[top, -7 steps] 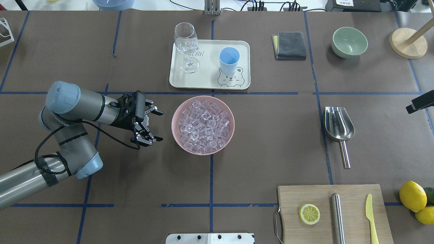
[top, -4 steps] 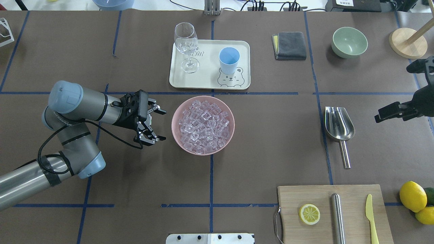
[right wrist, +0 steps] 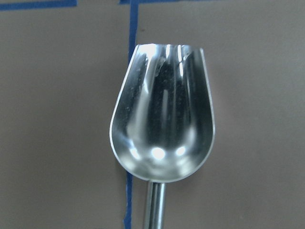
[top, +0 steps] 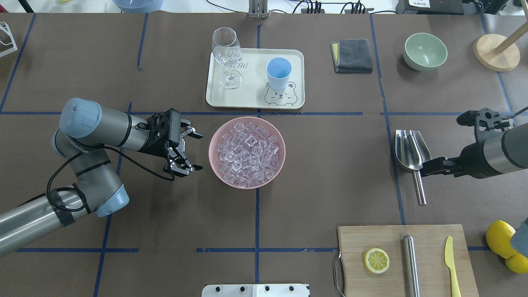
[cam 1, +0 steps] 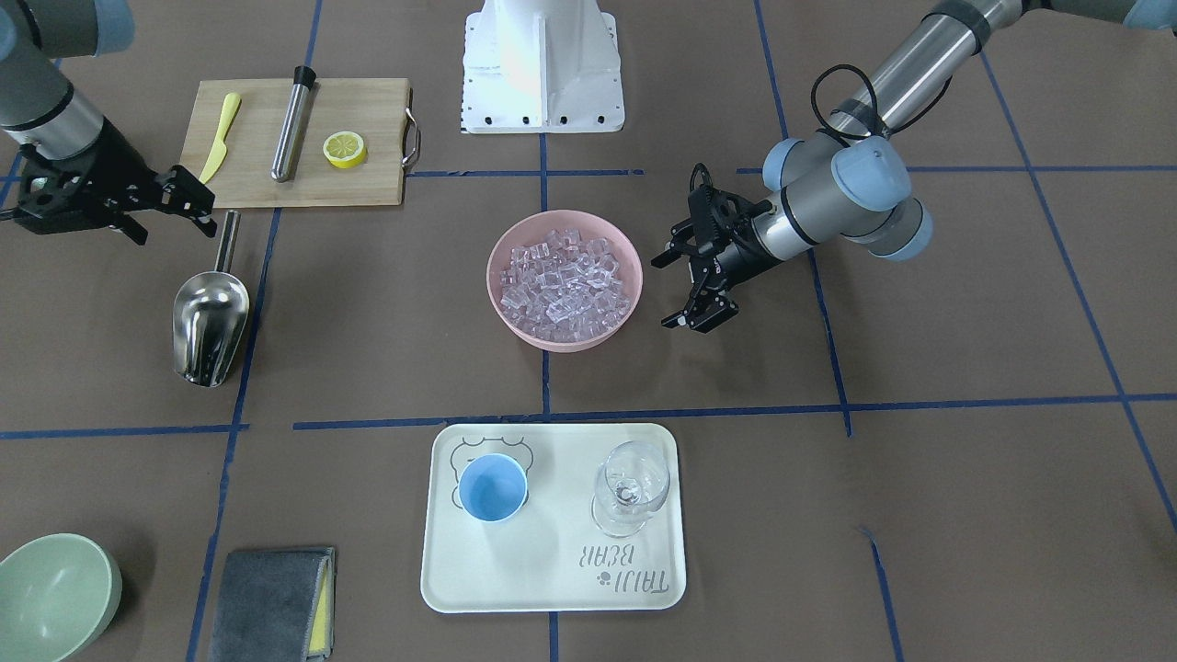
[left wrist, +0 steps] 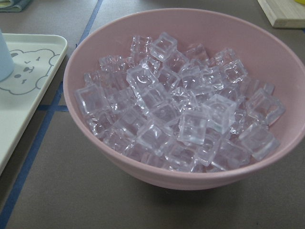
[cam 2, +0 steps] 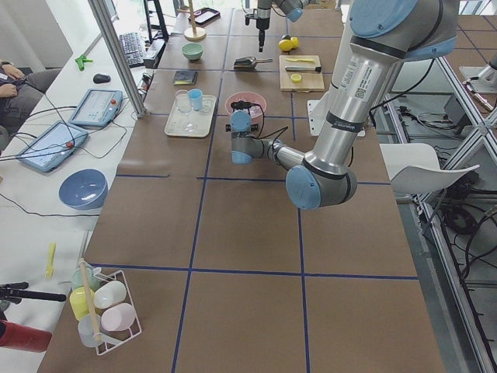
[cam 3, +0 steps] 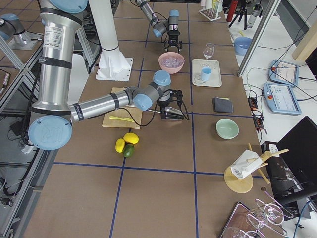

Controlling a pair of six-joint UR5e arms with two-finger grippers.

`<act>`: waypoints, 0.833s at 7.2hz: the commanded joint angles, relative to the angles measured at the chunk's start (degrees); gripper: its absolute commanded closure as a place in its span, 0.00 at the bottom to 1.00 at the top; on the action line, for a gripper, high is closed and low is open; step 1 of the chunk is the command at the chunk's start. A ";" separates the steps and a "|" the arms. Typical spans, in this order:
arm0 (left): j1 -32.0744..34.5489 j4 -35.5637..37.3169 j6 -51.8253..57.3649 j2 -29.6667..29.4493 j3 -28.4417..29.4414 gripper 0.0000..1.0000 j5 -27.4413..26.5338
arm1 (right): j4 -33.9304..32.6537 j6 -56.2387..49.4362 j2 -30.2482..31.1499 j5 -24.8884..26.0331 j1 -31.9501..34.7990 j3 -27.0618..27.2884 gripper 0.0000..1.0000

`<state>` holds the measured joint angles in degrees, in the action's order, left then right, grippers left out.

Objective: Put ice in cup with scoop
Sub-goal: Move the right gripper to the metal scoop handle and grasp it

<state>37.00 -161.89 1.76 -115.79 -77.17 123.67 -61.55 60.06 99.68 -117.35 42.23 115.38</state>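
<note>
Some ice should spill over when the robot pushes the scoop in, because loose ice cubes (cam 1: 564, 289) lie close to the pink bowl's rim (cam 1: 622, 327).
The ice (top: 247, 150) fills a pink bowl (top: 212, 142) at the table's centre; it also shows in the left wrist view (left wrist: 176, 114). The light-blue cup (top: 279, 73) stands empty on a white tray (top: 251, 97). The steel scoop (top: 412, 154) lies on the table at the right, trough away from the robot; the right wrist view looks straight down on it (right wrist: 162, 124). My left gripper (top: 197, 151) is open and empty, just left of the bowl. My right gripper (top: 440, 144) is open and empty, above the scoop's right side, one fingertip near the handle's top.
A stemmed glass (top: 227, 57) shares the tray. A cutting board (top: 429, 251) holds a lemon slice, a steel cylinder (top: 410, 264) and a yellow knife (top: 451, 264). Lemons (top: 501, 239), a green bowl (top: 425, 51), a grey cloth (top: 352, 55) and a wooden stand (top: 495, 51) sit at the right.
My right arm has come in from the right edge, leftward and down over the scoop. My left gripper has edged slightly toward the bowl and stays open.
</note>
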 commanded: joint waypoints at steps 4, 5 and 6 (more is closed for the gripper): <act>-0.09 0.00 0.00 0.04 0.00 0.00 -0.61 | -4.36 1.82 -0.80 5.11 -8.21 -0.59 0.15; -0.09 0.00 0.00 -0.05 0.00 0.00 -0.88 | -5.15 1.73 -1.15 5.03 -8.39 -0.68 0.20; -0.09 0.00 0.00 0.04 0.00 0.00 -0.88 | -5.16 1.73 -1.16 4.68 -8.74 -1.37 0.28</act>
<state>36.93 -161.90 1.76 -115.78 -77.17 122.93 -66.33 61.82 98.70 -112.38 33.94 114.63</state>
